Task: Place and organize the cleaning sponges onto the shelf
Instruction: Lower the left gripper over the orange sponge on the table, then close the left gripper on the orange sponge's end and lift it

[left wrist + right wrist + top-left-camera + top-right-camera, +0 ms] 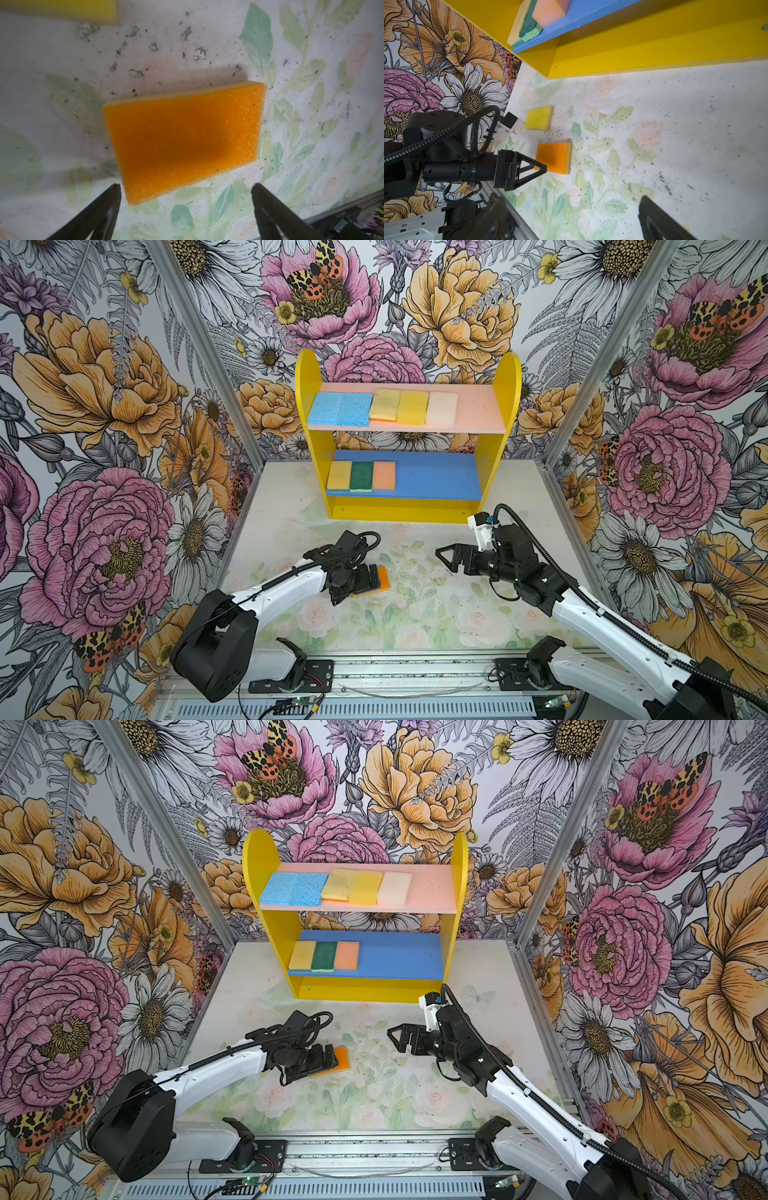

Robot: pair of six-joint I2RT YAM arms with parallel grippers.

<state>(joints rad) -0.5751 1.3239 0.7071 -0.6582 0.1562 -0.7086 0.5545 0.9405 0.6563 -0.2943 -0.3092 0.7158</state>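
Note:
The orange sponge's long side (186, 96) is parallel to the front of the shelf, so next my left gripper turns the sponge (184, 138) to point its end at the shelf before lifting it.
An orange sponge (381, 578) (185, 141) lies flat on the table. My left gripper (372, 577) (186, 187) hovers over its near end, open, the fingers wide on either side and not touching it. A yellow sponge (538, 118) lies on the table just beyond; the left arm hides it in both top views. The shelf (307, 377) holds two blue sponges (340, 408), two yellow ones (384, 404) and a cream one (441, 408) on its pink board. A yellow (339, 475), a dark green (361, 476) and a peach sponge (384, 475) lie on the blue board. My right gripper (444, 560) (570, 199) is open and empty.
The right end of the pink board (478, 406) and the right half of the blue board (436, 477) are bare. Floral walls with metal posts (199, 344) close in the sides and back. A metal rail (395, 668) with both arm bases runs along the table's front edge.

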